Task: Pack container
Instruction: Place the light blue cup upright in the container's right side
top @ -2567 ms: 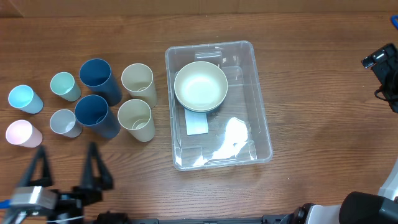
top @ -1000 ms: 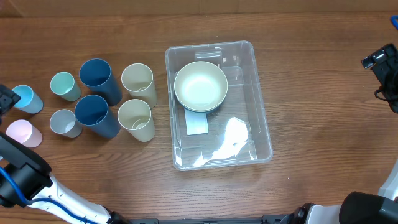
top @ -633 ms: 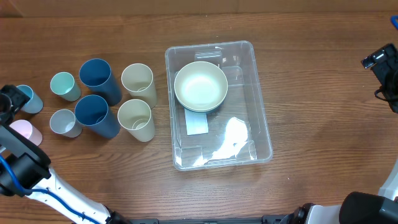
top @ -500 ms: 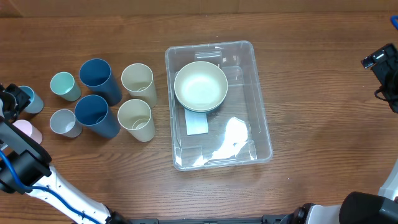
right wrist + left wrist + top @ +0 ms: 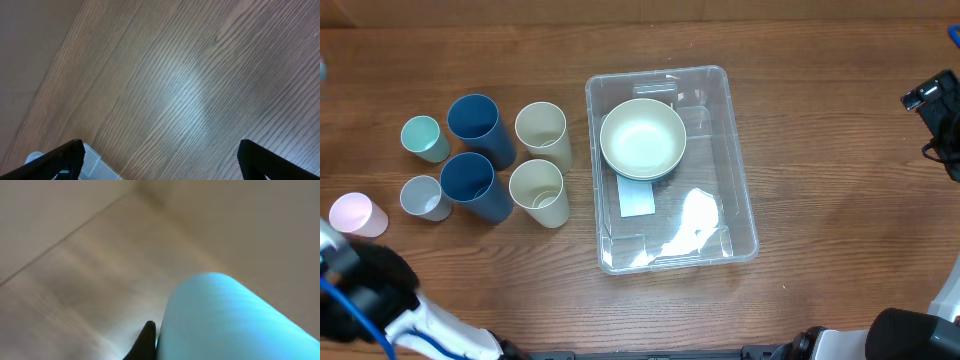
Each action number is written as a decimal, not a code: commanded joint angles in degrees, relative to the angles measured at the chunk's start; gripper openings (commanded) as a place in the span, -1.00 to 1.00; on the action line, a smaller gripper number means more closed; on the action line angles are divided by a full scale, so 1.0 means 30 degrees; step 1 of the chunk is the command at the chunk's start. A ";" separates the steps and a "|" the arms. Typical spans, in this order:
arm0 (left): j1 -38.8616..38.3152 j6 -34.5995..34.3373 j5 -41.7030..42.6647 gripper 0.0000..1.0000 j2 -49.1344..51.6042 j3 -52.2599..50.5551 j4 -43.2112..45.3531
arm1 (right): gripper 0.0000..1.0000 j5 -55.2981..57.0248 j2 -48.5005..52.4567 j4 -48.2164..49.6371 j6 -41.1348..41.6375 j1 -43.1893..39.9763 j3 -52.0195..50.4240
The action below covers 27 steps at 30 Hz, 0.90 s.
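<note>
The clear container's bottom (image 5: 706, 184) is free beside the cream bowl. My left gripper should keep bringing the light blue cup over and let go of it there.
The clear container (image 5: 740, 215) stands at the table's middle, with a cream bowl (image 5: 642, 138) in its far half and a white label (image 5: 636, 197) on its bottom. In the left wrist view my left gripper (image 5: 200, 350) is shut on a light blue cup (image 5: 225, 320), blurred, and one dark finger (image 5: 147, 340) shows beside the cup. From overhead both arms show, the left at the lower left and the right at the right edge. My right gripper (image 5: 160, 160) is open over bare wood at the right edge, holding nothing.
Left of the container stand two dark blue cups (image 5: 478, 128) (image 5: 472, 184), two cream cups (image 5: 542, 132) (image 5: 538, 192), a mint cup (image 5: 424, 138), a grey cup (image 5: 422, 196) and a pink cup (image 5: 356, 214). The right arm (image 5: 935, 100) sits at the right edge.
My left gripper closed on the light blue cup at the far left and carried it up off the table. The right arm has not moved.
</note>
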 commanded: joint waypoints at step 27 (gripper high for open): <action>-2.6833 0.2790 -0.4983 -0.74 0.6732 -0.1056 -0.5071 | 1.00 -0.0022 0.0000 0.0095 0.0087 -0.0036 0.0058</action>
